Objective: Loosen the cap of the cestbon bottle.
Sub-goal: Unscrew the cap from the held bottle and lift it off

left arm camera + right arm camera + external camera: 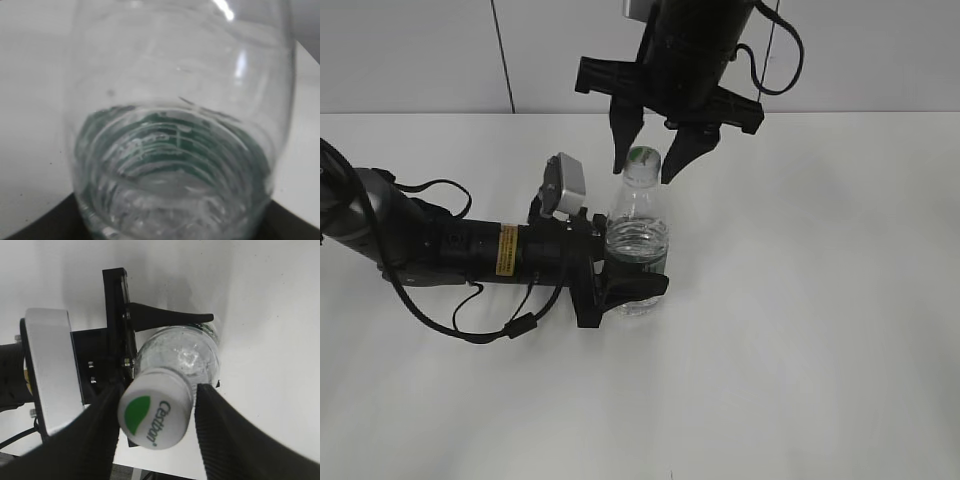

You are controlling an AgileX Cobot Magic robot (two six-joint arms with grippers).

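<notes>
The cap (643, 157) should twist all the way off when I turn it, and the bottle should stay standing, because my left gripper is closed on the bottle's lower body.
The cestbon bottle (638, 235) stands upright on the white table, clear with a dark green label. My left gripper (638, 272) comes in level from the left and is shut on its lower body. The bottle (175, 125) fills the left wrist view. The white cap (643, 157) with its green patch is on the neck. My right gripper (645, 173) hangs from above, open, with a finger on each side of the cap. In the right wrist view the cap (155, 415) sits between the black fingers (225, 430). The left finger is against it and a narrow gap shows at the right one.
The left arm (440, 245) lies along the table with loose cables (470, 325) beneath it. Its wrist camera block (50, 370) sits just beside the bottle. The white table (820, 300) stretches to the right and front.
</notes>
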